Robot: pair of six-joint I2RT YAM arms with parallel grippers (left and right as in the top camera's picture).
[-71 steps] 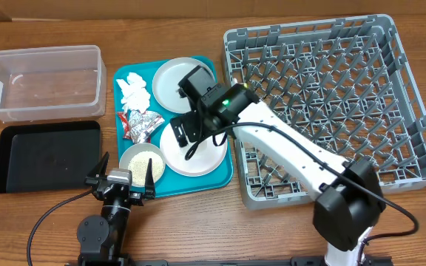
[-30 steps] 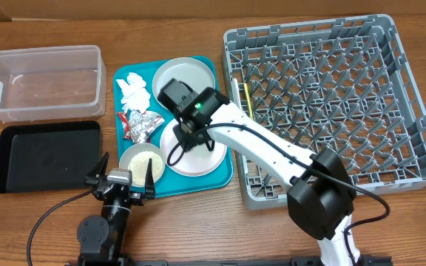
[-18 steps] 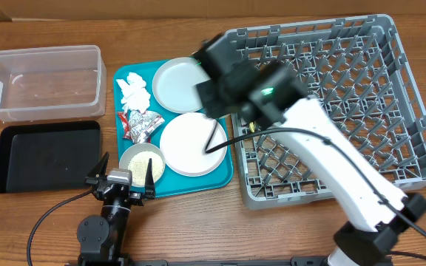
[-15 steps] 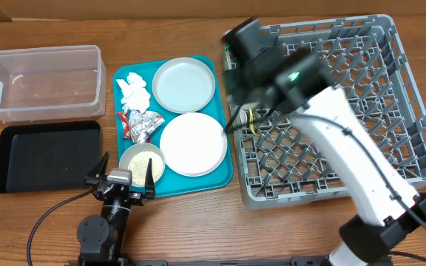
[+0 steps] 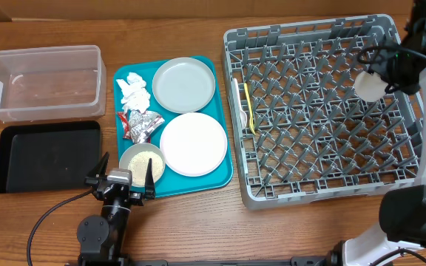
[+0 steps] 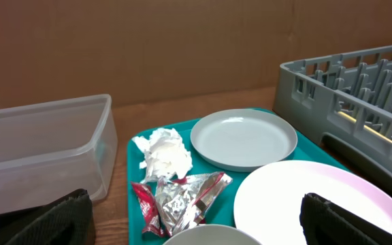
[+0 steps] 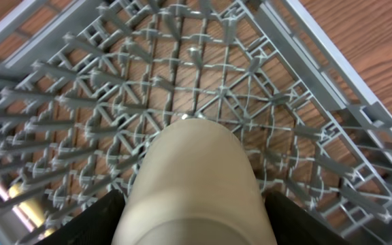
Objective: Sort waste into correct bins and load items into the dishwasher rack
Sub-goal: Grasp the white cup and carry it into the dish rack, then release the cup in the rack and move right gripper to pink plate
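The robot's right gripper is holding the small white cup above empty pegs of the grey dishwasher rack and should keep lowering the cup until it sits on those pegs.
My right gripper is shut on the small white cup and holds it above the far right part of the grey dishwasher rack. In the right wrist view the cup fills the space between the fingers, with the rack's pegs below. My left gripper is open and empty at the front edge of the teal tray. The tray holds the white napkin, the foil wrapper, the white bowl of rice grains, the grey-blue plate and the white plate.
The clear tub and the black tray lie left of the teal tray. A thin yellow utensil lies in the rack's left side. The left wrist view shows the napkin, wrapper and plates.
My right arm has swung from over the teal tray across the rack to its far right side, carrying the cup. The left arm has not moved.
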